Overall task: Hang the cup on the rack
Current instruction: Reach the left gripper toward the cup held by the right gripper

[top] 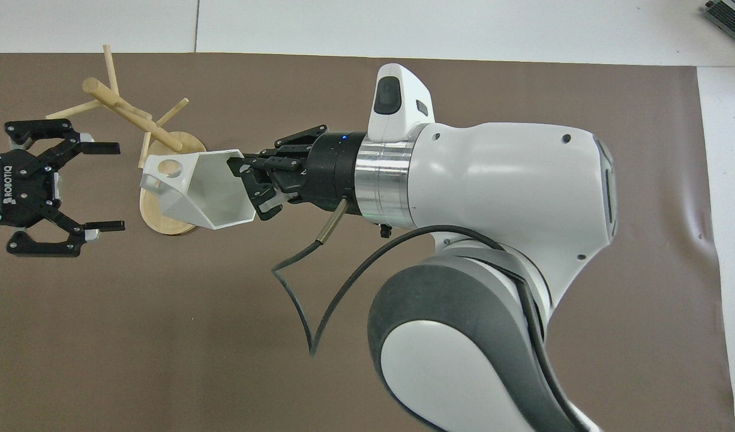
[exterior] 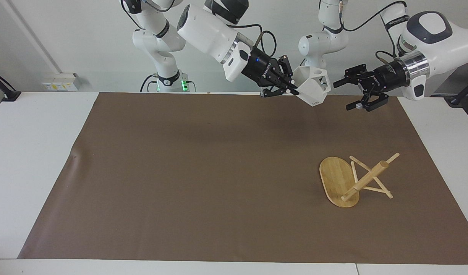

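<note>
The bamboo rack (top: 131,113) should stay upright when the robot hangs the cup by its handle, because the oval base (top: 162,218) spreads flat on the mat.
My right gripper (exterior: 295,91) (top: 247,187) is shut on the rim of the white faceted cup (exterior: 313,88) (top: 193,189) and holds it high over the brown mat. The cup is tipped on its side, with the pierced handle pointing at the left gripper. My left gripper (exterior: 344,95) (top: 112,186) hangs open in the air beside the cup, a short gap from the handle, with nothing in it. The bamboo rack (exterior: 365,179) (top: 133,114) stands upright on the mat toward the left arm's end. Its oval base (exterior: 335,179) lies flat on the mat and its pegs stick out in the air from the post.
The brown mat (exterior: 180,172) covers most of the white table (exterior: 27,152). The right arm's cable (top: 319,300) loops under its wrist. In the overhead view the raised cup covers part of the rack's base (top: 163,225).
</note>
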Available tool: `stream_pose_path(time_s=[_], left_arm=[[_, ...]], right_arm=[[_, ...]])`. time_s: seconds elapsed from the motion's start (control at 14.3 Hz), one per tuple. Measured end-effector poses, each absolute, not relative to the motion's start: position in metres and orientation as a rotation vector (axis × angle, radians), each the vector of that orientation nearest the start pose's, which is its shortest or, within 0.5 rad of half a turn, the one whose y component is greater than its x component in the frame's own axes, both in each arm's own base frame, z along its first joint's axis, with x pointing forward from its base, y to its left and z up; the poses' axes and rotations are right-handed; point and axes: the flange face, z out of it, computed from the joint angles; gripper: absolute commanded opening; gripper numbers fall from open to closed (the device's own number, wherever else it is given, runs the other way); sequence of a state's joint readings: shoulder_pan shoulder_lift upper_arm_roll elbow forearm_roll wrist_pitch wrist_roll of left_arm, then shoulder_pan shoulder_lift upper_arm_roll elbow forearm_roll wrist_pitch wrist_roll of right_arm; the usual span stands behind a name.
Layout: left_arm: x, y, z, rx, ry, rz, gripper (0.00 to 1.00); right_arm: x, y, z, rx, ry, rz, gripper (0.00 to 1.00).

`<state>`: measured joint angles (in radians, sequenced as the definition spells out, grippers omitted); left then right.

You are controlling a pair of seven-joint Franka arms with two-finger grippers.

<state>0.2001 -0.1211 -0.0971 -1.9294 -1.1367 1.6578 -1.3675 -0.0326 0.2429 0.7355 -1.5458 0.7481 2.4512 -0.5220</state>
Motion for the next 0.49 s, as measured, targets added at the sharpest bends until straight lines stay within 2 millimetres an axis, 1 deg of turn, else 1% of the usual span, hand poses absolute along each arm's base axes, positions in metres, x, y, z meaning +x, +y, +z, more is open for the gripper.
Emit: stream_pose_path(time_s=[0.07, 0.21, 0.49], left_arm=[[0.528, -0.043, 0.579, 1.441, 1.611, -0.923, 1.00], [0.527, -0.046, 0.577, 1.442, 1.612, -0.928, 1.00], [0.524, -0.060, 0.580, 1.459, 1.593, -0.943, 1.00]], right_arm=[[0.546, 0.387, 0.625, -2.039, -0.775, -0.708, 0.00], [0.546, 0.387, 0.625, -2.039, -0.775, -0.708, 0.00], [0.545, 0.388, 0.625, -2.038, -0.777, -0.707, 0.00]])
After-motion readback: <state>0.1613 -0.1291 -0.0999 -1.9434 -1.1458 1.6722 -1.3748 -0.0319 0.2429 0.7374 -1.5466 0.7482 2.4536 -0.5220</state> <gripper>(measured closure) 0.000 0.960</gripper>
